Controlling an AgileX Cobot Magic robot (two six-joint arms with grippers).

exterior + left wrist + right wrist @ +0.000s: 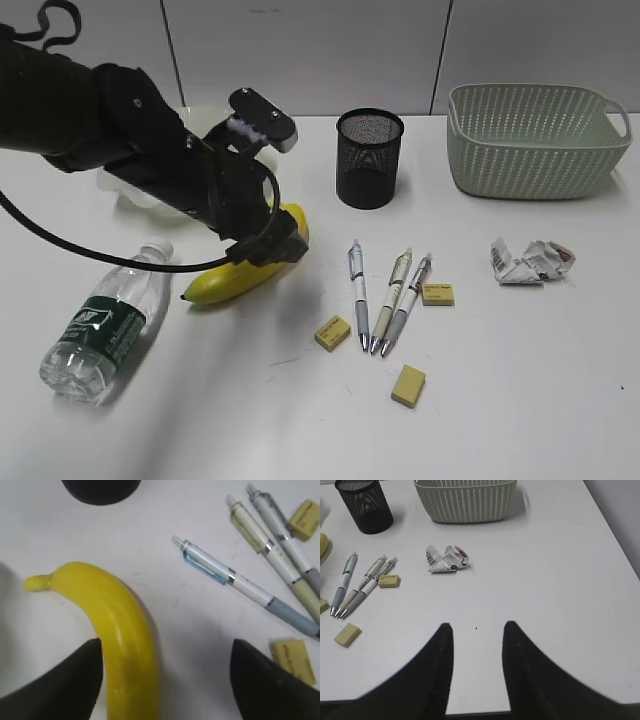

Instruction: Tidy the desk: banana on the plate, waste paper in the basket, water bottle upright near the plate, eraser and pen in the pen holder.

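Note:
The long yellow banana [232,281] will lie at a tilt with its stem against the plate's rim when I lower it in, because the pale green plate's rim [204,113] is high.
My left gripper [262,243] [165,652] is open and straddles the yellow banana [232,282] [120,625], which lies on the desk [300,420] beside its left finger. The pale green plate [120,195] is mostly hidden behind the left arm. The water bottle [100,325] lies on its side at the left. Three pens [385,295] [360,585] and three yellow erasers [333,332] [389,581] lie mid-desk. The black mesh pen holder [369,158] [365,507] stands behind them. The waste paper [530,263] [447,560] lies in front of the green basket [535,140] [465,502]. My right gripper [475,627] is open and empty.
The desk's right edge and front edge show in the right wrist view. The left arm's cable hangs over the desk between the bottle and the banana.

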